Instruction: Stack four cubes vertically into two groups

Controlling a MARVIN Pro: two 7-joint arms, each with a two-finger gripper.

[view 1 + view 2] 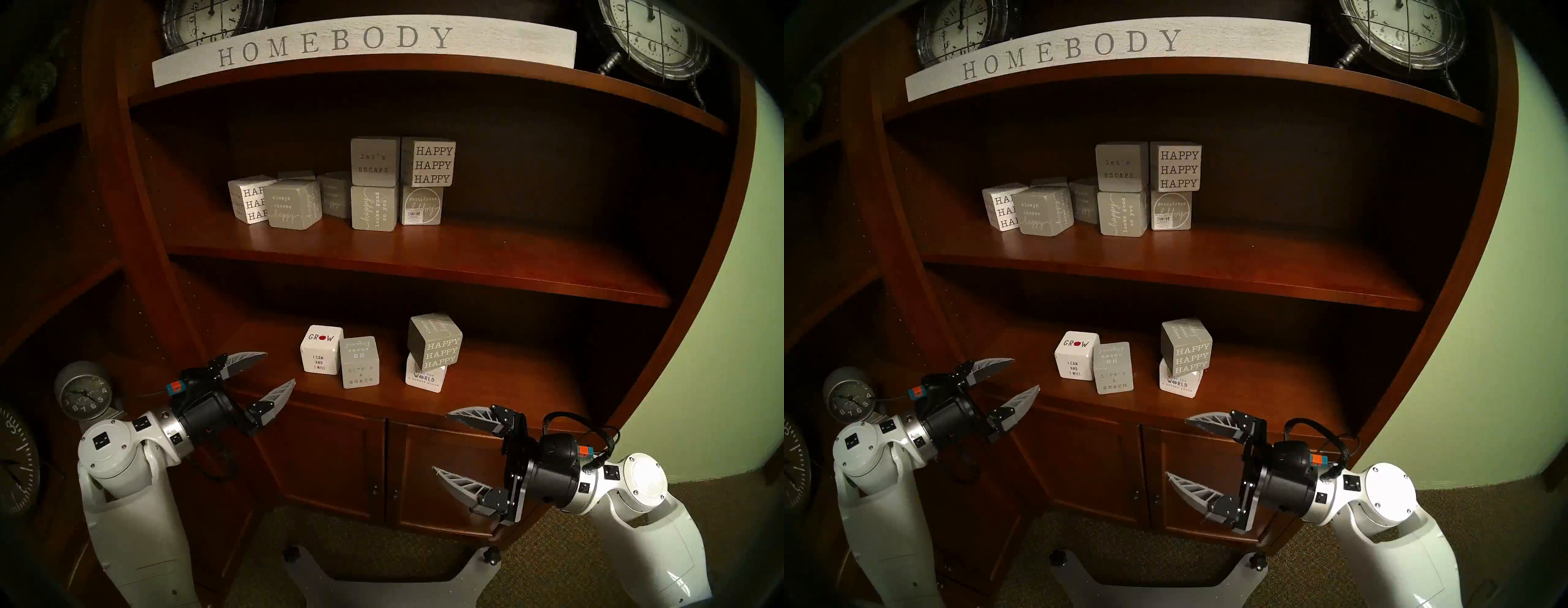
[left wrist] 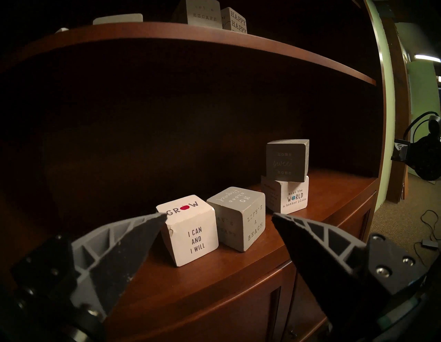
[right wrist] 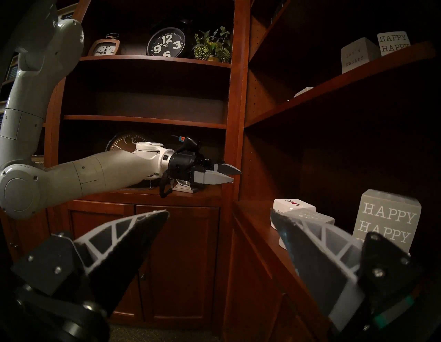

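My gripper is going to lift the white GROW cube (image 1: 321,349), which will come free because the grey LIFE'S A BEACH cube (image 1: 359,361) stands at a slant beside it.
On the lower shelf (image 1: 488,382), a white "GROW" cube (image 1: 321,350) (image 2: 191,229) stands touching a grey "LIFE'S A BEACH" cube (image 1: 359,363) (image 2: 241,218). To their right, a grey "HAPPY HAPPY HAPPY" cube (image 1: 435,342) (image 3: 389,219) sits slightly askew on top of a white cube (image 1: 425,378) (image 2: 290,198) lettered "make the WORLD a better place". My left gripper (image 1: 280,367) (image 2: 219,214) hovers open and empty just left of the GROW cube. My right gripper (image 1: 440,441) (image 3: 218,211) hangs open and empty above the level of the lower shelf, out past its front edge, in front of the stacked pair.
The upper shelf (image 1: 424,263) carries several other lettered cubes, among them a "let's ESCAPE" cube (image 1: 374,161) stacked on another grey one. A HOMEBODY sign (image 1: 339,46) and clocks stand on top. Cabinet doors (image 1: 339,458) close the space under the lower shelf.
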